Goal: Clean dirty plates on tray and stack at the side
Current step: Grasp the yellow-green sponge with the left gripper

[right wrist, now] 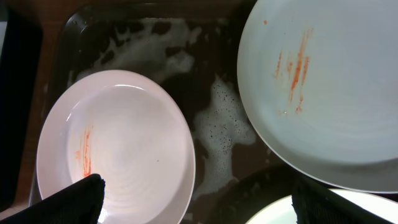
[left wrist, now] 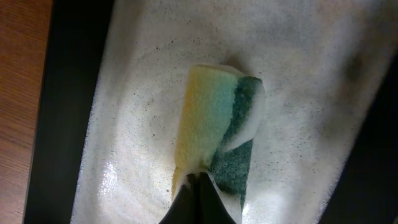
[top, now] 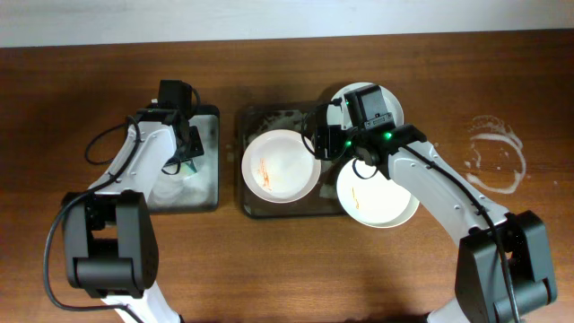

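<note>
The sponge is standing on its thin edge (left wrist: 219,109) in my left gripper. So next I put the sponge down flat in the tub (top: 170,187) and then pinch its end across the width.
The dark brown tray (top: 260,206) sits at the table's centre, flecked with foam; it also shows in the right wrist view (right wrist: 193,93). One white plate (top: 281,166) with an orange smear lies in its left half (right wrist: 124,143). A second smeared plate (top: 381,197) overlaps the tray's right edge (right wrist: 323,81). A third plate (top: 395,100) lies at the back right, partly under my right arm (right wrist: 280,214). My right gripper (top: 336,144) is open and empty above the tray, between the plates (right wrist: 205,205). My left gripper (left wrist: 200,183) is shut on a yellow-green sponge (left wrist: 214,118).
A black rectangular tub (top: 204,193) of soapy water stands left of the tray, with my left gripper (top: 184,154) and the sponge inside it. A foamy wet patch (top: 496,152) marks the wood at the right.
</note>
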`<action>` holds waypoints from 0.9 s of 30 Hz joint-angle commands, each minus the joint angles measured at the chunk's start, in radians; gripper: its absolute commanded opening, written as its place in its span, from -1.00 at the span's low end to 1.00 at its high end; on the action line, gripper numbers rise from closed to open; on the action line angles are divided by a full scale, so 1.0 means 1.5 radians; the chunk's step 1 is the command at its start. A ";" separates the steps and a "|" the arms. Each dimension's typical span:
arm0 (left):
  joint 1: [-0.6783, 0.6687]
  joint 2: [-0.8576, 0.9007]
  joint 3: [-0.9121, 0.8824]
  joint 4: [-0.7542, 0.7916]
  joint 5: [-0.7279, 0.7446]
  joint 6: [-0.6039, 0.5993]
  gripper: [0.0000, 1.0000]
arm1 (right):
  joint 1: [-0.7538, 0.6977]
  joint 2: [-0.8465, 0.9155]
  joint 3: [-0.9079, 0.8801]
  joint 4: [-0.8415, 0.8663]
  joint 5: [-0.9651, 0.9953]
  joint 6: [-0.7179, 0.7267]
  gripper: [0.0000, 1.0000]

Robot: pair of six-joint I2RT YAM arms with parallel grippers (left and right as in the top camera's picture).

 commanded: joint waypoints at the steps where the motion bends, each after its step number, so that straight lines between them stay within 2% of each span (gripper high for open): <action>1: 0.003 0.018 0.009 -0.011 -0.015 -0.011 -0.98 | 0.003 0.003 0.011 0.004 0.008 0.004 0.93; 14: 0.016 0.025 0.014 -0.083 -0.100 -0.011 -0.98 | 0.003 0.003 0.011 0.006 0.008 0.004 0.94; 20: 0.014 0.024 0.128 -0.146 -0.099 -0.004 -0.51 | 0.003 0.003 0.011 0.010 0.008 0.004 0.94; 22: 0.014 0.025 0.198 -0.181 -0.076 -0.004 -0.22 | 0.003 0.003 0.011 0.009 0.007 0.004 0.93; 23: 0.014 0.024 0.232 -0.191 -0.033 -0.005 -0.16 | 0.003 0.003 0.011 0.009 0.007 0.004 0.94; 27: 0.013 0.028 0.245 -0.189 0.062 -0.082 -0.13 | 0.003 0.003 0.011 0.010 0.006 0.004 0.94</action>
